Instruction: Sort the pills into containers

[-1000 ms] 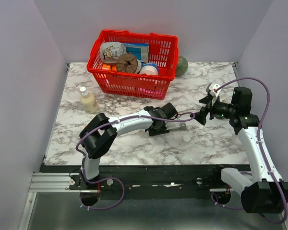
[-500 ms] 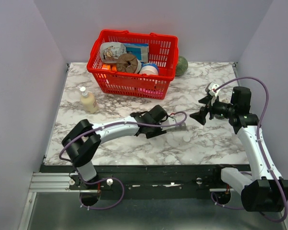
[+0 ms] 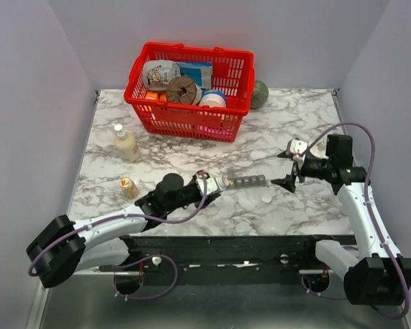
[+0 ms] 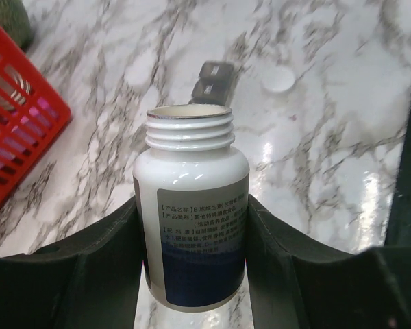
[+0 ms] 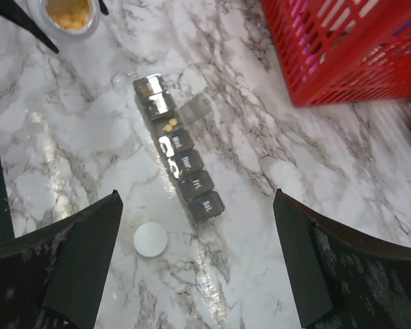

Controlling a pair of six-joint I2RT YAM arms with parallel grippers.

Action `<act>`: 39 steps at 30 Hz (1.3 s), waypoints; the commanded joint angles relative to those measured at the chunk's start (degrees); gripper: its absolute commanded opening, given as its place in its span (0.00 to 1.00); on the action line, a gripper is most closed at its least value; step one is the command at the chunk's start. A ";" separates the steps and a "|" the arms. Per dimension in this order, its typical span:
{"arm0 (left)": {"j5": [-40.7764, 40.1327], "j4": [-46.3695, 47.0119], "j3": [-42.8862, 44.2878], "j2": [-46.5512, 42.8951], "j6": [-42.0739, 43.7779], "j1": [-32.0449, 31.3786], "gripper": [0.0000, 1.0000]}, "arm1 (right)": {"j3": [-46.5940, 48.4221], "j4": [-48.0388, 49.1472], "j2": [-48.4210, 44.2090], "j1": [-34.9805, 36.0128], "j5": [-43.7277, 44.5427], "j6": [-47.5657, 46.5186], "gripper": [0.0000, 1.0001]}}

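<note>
The white round cap is clear of the grey strip (image 3: 250, 181), so my right gripper should carry on moving its open fingers down until they are on both sides of the cap and close.
The containers are a dark grey strip of day-labelled compartments (image 3: 247, 181) lying on the marble table; it also shows in the right wrist view (image 5: 179, 159). One lid (image 5: 195, 108) stands open, and yellow pills (image 5: 170, 123) lie in the compartments at that end. My left gripper (image 3: 207, 184) is shut on an open white pill bottle (image 4: 192, 171), held just left of the strip; yellow pills show in its mouth (image 5: 68, 14). My right gripper (image 3: 286, 173) is open and empty above the strip's right end. The strip's end (image 4: 212, 81) shows beyond the bottle.
A white round cap (image 3: 266, 197) lies near the strip. A red basket (image 3: 186, 118) full of goods stands at the back. A cream pump bottle (image 3: 126, 144) and a small amber bottle (image 3: 128, 186) stand at the left. A dark round melon (image 3: 260, 94) stands beside the basket.
My left arm has swung back toward the near left, drawing the bottle off the strip, which is now uncovered. The amber bottle has come into view. My right gripper has dropped slightly toward the strip.
</note>
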 commanded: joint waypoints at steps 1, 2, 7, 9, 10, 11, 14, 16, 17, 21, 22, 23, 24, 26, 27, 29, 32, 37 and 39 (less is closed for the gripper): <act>10.81 27.38 -8.04 -5.63 -7.73 0.36 0.00 | -0.26 -20.20 0.90 -0.22 -4.07 -33.84 1.00; 11.95 31.75 -9.26 -6.26 -8.96 0.36 0.00 | 0.09 -26.24 2.47 -0.22 -2.93 -38.07 1.00; 11.44 44.79 -17.09 -8.54 -16.96 0.36 0.00 | 0.36 -27.72 8.37 4.86 8.73 -39.20 1.00; 11.09 46.20 -19.11 -9.42 -17.40 0.27 0.00 | -1.92 -20.18 9.86 10.73 14.46 -32.34 1.00; 10.65 46.47 -19.73 -10.30 -17.58 0.27 0.00 | -3.06 -17.97 10.22 12.77 20.49 -28.39 1.00; 10.21 46.47 -20.26 -10.83 -17.41 0.27 0.00 | -4.03 -13.77 10.83 14.53 23.34 -26.96 1.00; 9.24 45.16 -21.58 -12.59 -16.62 0.10 0.00 | -5.97 -7.25 13.64 19.20 31.52 -21.59 0.99; 8.71 44.01 -21.32 -13.81 -16.09 -0.25 0.00 | -4.66 -6.62 16.88 19.99 33.72 -20.02 0.96; 8.54 42.18 -21.23 -14.17 -14.96 -0.34 0.00 | -4.13 -6.27 17.77 20.26 34.43 -19.48 0.95; 7.39 39.18 -20.70 -15.40 -12.68 -1.48 0.00 | -3.69 -4.60 20.15 22.01 36.90 -18.16 0.94; 7.22 39.00 -20.70 -15.40 -12.49 -1.66 0.00 | -3.52 -4.24 20.50 22.28 37.07 -17.72 0.94; 7.13 38.48 -20.70 -15.40 -12.40 -2.10 0.00 | -3.34 -3.80 21.20 22.37 37.07 -17.55 0.94; 6.96 38.12 -20.70 -15.40 -11.87 -2.45 0.00 | -3.25 -3.80 21.73 22.63 37.16 -17.46 0.93; 6.60 37.51 -20.70 -15.58 -11.43 -2.80 0.00 | -2.38 -4.06 23.05 23.07 37.60 -16.93 0.90; 6.43 37.33 -20.79 -15.67 -11.34 -3.07 0.00 | -2.20 -3.98 24.10 23.25 37.78 -16.75 0.89; 6.25 36.89 -20.79 -16.02 -10.99 -3.25 0.00 | -1.85 -3.89 24.72 23.51 37.60 -16.31 0.88; 5.90 36.71 -20.88 -16.46 -10.99 -3.42 0.00 | -1.76 -3.63 25.95 24.30 37.86 -15.96 0.84; 5.46 35.57 -20.79 -17.16 -10.64 -3.60 0.00 | -2.90 -2.57 26.92 25.53 38.66 -15.44 0.77; 5.37 35.04 -20.70 -17.25 -10.55 -3.68 0.00 | -2.99 -2.22 27.01 25.62 38.39 -15.26 0.76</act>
